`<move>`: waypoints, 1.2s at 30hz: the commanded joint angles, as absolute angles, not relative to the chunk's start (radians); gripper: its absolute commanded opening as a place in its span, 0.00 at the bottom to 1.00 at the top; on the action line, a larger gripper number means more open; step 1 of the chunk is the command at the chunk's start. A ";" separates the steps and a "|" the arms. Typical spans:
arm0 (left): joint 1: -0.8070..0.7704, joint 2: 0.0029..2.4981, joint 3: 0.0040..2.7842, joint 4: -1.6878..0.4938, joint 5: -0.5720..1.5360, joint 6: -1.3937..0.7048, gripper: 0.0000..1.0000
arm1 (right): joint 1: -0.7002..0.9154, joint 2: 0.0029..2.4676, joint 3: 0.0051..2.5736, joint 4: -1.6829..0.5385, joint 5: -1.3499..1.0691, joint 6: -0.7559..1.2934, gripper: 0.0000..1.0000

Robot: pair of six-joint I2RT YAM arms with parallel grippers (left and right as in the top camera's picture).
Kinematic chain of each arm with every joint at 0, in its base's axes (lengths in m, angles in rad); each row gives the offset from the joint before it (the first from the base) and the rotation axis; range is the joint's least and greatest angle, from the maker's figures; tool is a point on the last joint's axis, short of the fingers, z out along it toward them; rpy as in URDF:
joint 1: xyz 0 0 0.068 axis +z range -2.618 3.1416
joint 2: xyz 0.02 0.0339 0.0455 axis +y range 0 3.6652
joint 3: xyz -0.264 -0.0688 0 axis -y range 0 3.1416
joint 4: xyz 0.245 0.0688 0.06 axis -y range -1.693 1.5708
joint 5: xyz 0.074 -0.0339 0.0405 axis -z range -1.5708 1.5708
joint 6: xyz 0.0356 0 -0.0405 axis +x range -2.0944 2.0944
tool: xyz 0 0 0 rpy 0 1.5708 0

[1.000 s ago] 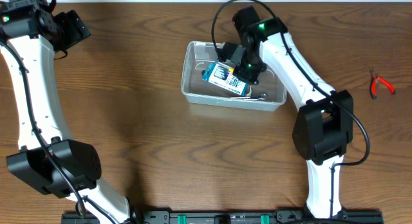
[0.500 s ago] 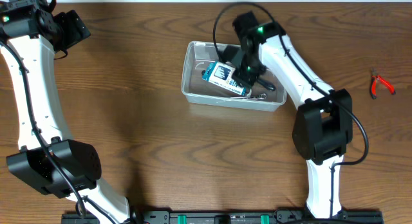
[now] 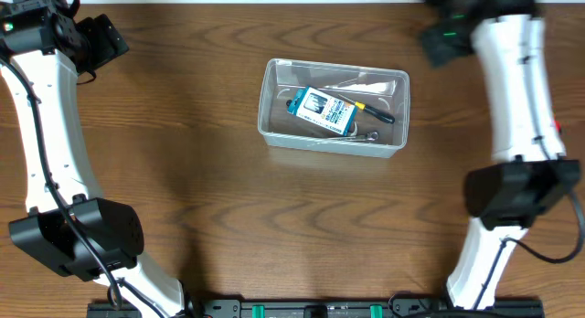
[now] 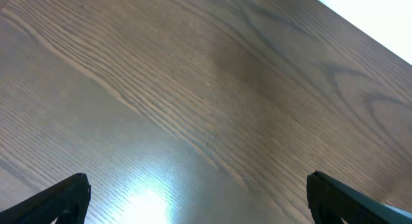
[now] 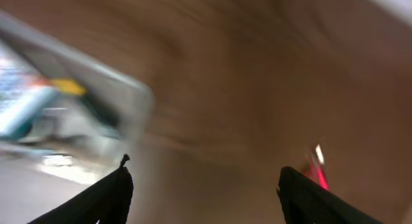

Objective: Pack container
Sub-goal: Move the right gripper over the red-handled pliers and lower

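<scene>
The red-handled tool (image 3: 558,126) lies clear of the container, so I keep moving my open, empty right gripper toward it until my fingers straddle one handle (image 5: 320,174).
The clear plastic container (image 3: 267,117) stands in the middle of the table. Inside it lie a blue-and-white box (image 3: 322,111), a screwdriver with a yellow and black handle (image 3: 376,111) and a small metal wrench (image 3: 362,135). My right gripper (image 3: 441,40) is blurred and up at the far right, apart from the container. In the right wrist view it (image 5: 206,195) is open with nothing between the fingers, and the container (image 5: 84,108) shows smeared at the left. My left gripper (image 3: 102,39) hangs at the far left corner, open (image 4: 196,198) over bare wood.
A red-handled tool (image 5: 317,167) shows blurred just beyond my right finger in the right wrist view. In the overhead view my right arm (image 3: 521,90) stretches across the table's right side. The far table edge lies close behind both grippers.
My right gripper has opened, leaving the screwdriver in the container, and has swung up and away to the far right. The left arm has not moved.
</scene>
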State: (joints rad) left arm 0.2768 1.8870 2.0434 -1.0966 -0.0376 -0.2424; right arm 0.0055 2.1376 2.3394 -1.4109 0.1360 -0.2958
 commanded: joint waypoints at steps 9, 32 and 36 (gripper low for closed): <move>0.276 1.891 2.048 -1.099 -0.054 -0.241 0.98 | -0.381 2.140 2.194 -1.360 0.145 -0.270 0.71; 0.276 1.891 2.048 -1.099 -0.054 -0.241 0.98 | -0.575 2.140 1.572 -0.802 -0.109 -0.488 0.67; 0.276 1.891 2.048 -1.099 -0.054 -0.241 0.98 | -0.575 2.140 1.568 -0.762 -0.104 -0.484 0.66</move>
State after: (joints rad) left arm 0.2768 1.8870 2.0434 -1.0962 -0.0376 -0.2424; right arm -0.5777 2.1387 1.5703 -0.7795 -0.0910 -0.4690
